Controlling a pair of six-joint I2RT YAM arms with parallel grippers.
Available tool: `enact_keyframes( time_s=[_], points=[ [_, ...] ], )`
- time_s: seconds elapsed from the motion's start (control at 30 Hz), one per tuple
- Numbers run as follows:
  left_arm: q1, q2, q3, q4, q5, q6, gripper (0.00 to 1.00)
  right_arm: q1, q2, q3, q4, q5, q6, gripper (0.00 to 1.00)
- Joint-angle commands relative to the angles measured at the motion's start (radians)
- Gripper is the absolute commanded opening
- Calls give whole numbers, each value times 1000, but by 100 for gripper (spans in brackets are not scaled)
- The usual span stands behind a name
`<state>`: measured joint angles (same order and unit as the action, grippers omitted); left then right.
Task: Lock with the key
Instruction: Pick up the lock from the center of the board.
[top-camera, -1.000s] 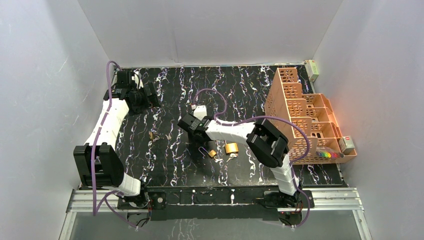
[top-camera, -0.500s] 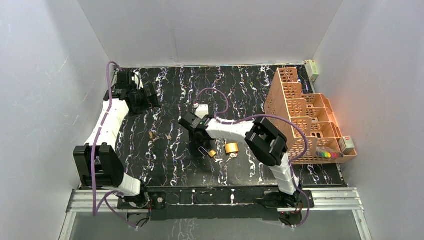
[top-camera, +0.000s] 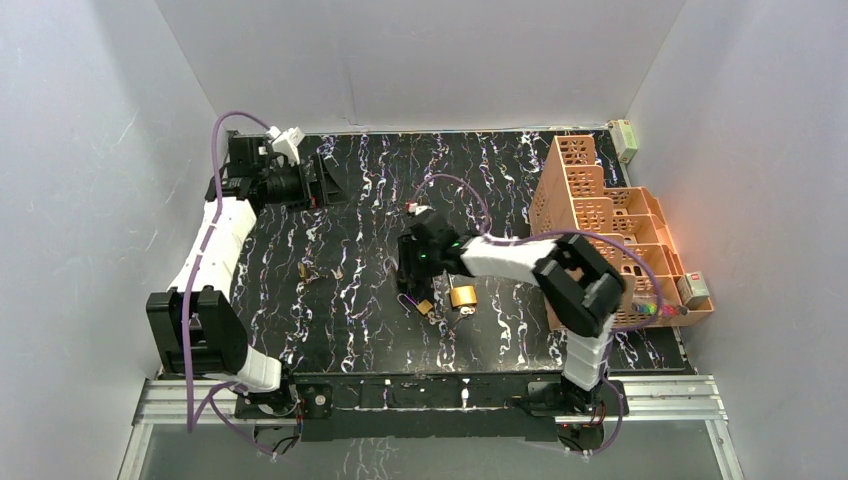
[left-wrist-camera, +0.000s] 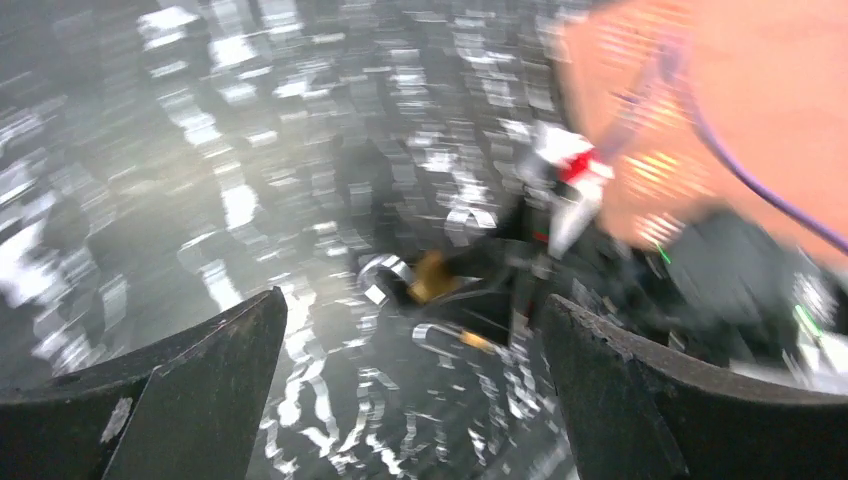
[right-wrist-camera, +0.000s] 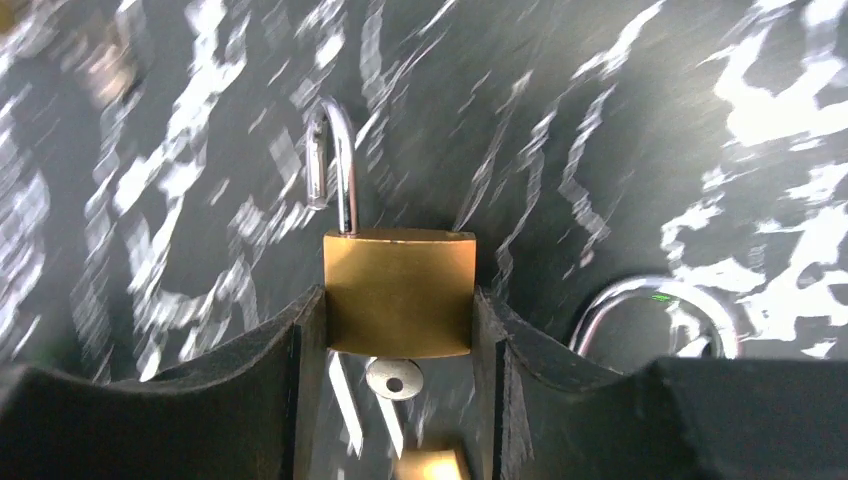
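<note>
My right gripper is across the padlock's narrow sides (right-wrist-camera: 332, 288), so my left gripper should take hold of the open shackle (right-wrist-camera: 345, 170) to let my right gripper grip the broad sides of the padlock's body.
A brass padlock (right-wrist-camera: 398, 290) lies on the black marbled table (right-wrist-camera: 600, 120) with its steel shackle (right-wrist-camera: 335, 165) swung open. A silver key (right-wrist-camera: 392, 378) sticks out of its underside. My right gripper (right-wrist-camera: 398, 300) is shut on the padlock's body, one finger against each side. From above, this gripper (top-camera: 413, 283) points down over the small padlock (top-camera: 425, 306) at mid table. My left gripper (left-wrist-camera: 412, 300) is open and holds nothing. It hovers at the back left (top-camera: 332, 183), and its view is blurred.
A second, larger brass padlock (top-camera: 463, 296) lies just right of the held one, its shackle (right-wrist-camera: 655, 305) showing beside my right finger. Small brass pieces (top-camera: 303, 270) lie left of centre. An orange rack (top-camera: 600, 235) fills the right side.
My right wrist has shifted right and turned down over the small padlock, and its jaws have narrowed onto the body. My left gripper has risen and swung right along the back edge.
</note>
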<state>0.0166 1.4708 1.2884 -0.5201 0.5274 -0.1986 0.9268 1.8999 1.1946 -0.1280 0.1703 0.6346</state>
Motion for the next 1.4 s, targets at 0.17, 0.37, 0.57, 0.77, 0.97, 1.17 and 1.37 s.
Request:
enact_keyframes(
  time_s=[0.17,0.37,0.57,0.77,0.97,1.17,1.37],
  points=[
    [-52,-90,-17,328,1164,106,98,-254,-395,-33,238,-1011,-228,0],
    [-116,-48,14,400,958,-39,98,-259,-393,127,95,-1059,-248,0],
    [-185,16,71,396,914,-52,87,-259,-335,236,47,-1056,-224,0],
    [-201,23,72,386,960,-33,73,-259,-308,285,9,-1034,-223,0],
    [-199,7,65,239,959,97,71,-265,-315,308,-19,-1014,-238,0],
    [-196,-15,32,212,952,131,60,-292,-331,321,-36,-1015,-245,0],
    [-176,-6,53,170,961,161,57,-321,-347,310,-41,-1023,-245,0]
  ],
)
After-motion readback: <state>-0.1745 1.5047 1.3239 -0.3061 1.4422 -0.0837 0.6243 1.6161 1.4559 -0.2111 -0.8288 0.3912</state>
